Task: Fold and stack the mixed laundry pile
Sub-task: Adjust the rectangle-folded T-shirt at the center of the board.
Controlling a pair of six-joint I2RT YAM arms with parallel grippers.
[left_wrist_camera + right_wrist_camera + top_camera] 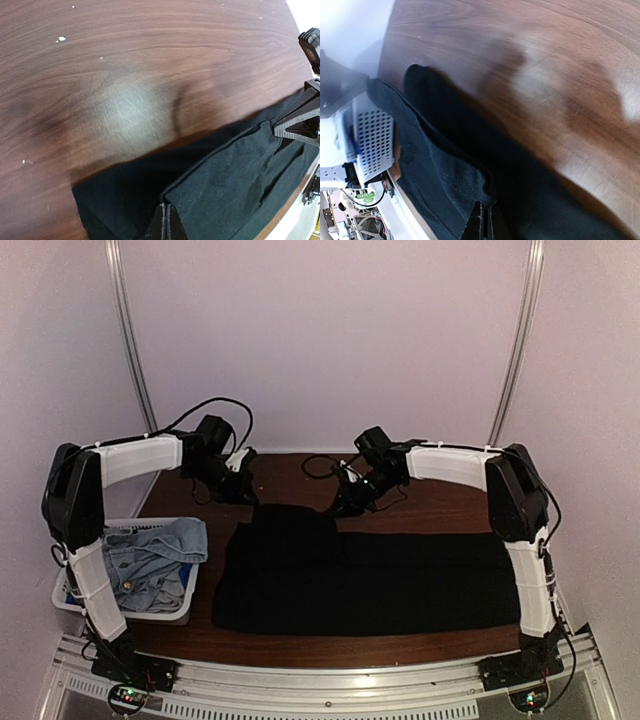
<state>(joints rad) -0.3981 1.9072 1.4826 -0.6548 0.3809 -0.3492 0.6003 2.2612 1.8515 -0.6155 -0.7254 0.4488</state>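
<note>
My left gripper and my right gripper should both keep moving the black hem, which runs straight from one to the other, toward the shirt's near edge until the hem lies flat.
A large black shirt lies spread flat across the brown table, with a fold of its far edge lifted at the left. My left gripper is shut on that edge at the far left corner; in the left wrist view its fingertips pinch the black hem. My right gripper is shut on the same far edge a little to the right. In the right wrist view the stitched hem runs into the closed tips. A light-blue denim piece lies heaped in the basket.
The white slatted basket stands at the table's near left corner, beside the left arm's base, and shows at the left of the right wrist view. Bare wood lies behind the shirt. White walls close in the back and sides.
</note>
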